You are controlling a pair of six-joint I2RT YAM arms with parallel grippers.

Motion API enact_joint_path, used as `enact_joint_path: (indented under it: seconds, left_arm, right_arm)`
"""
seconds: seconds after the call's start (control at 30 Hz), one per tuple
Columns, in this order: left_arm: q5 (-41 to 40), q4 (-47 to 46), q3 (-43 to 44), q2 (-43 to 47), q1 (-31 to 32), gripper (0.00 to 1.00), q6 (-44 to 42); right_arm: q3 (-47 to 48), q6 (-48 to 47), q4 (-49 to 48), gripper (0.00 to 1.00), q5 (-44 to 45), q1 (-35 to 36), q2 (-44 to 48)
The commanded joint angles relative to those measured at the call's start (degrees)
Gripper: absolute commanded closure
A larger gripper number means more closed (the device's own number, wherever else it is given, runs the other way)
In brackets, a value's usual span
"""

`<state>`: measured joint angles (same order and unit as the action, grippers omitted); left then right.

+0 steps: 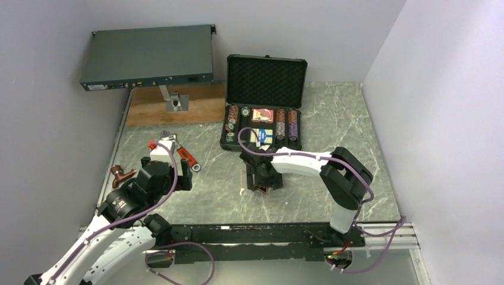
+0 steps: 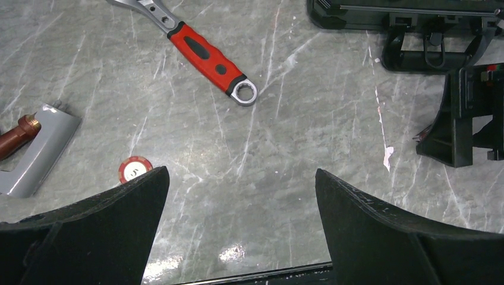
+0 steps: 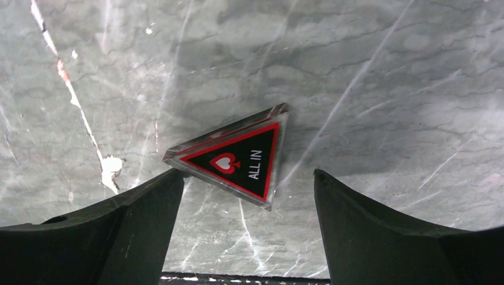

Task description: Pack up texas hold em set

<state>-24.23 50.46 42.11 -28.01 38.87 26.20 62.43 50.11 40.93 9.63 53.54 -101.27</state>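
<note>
My right gripper has the token's pointed corner [image 3: 175, 155] under one finger and a gap beside the other finger, so it should center over the token before it closes.
The black case [image 1: 265, 80] stands open at the back of the table, its lid upright. Rows of striped chips [image 1: 286, 124] and card boxes [image 1: 261, 135] fill its tray. A triangular "ALL IN" token [image 3: 238, 157] with a red border lies on the marble, one corner at the tip of my right gripper's left finger [image 3: 148, 208]. My right gripper [image 3: 246, 175] is open around it and hangs low in front of the case [image 1: 261, 185]. A loose red chip [image 2: 135, 168] lies by the left fingertip of my left gripper [image 2: 241, 175], which is open and empty.
A red-handled wrench [image 2: 208, 56] lies left of the case. A grey bracket with a copper fitting [image 2: 35, 148] sits at the table's left edge. A flat grey electronics box [image 1: 148, 59] rests above a wooden board [image 1: 148, 110] at the back left. Walls close in on both sides.
</note>
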Motion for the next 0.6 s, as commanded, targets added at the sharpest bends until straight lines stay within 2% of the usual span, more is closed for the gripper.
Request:
enact_joint_path:
  seconds: [0.0, 0.13, 0.37, 0.57]
  left_arm:
    - [0.4, -1.6, 0.7, -0.1, 0.2, 0.0, -0.7]
    - [0.5, -1.7, 0.7, -0.3, 0.2, 0.0, -0.7]
    - [0.5, -1.7, 0.7, -0.2, 0.2, 0.0, -0.7]
    - [0.6, -1.7, 0.7, -0.2, 0.2, 0.0, -0.8]
  right_arm:
    - [0.4, 4.5, 1.8, 0.19, -2.0, -1.9, -1.3]
    - [1.0, 4.4, 0.1, 0.2, -3.0, -2.1, -1.3]
    - [1.7, 4.0, -0.2, 0.13, -3.9, -2.1, -1.3]
    - [4.1, 5.1, 2.5, 0.14, -3.5, -3.0, -2.4]
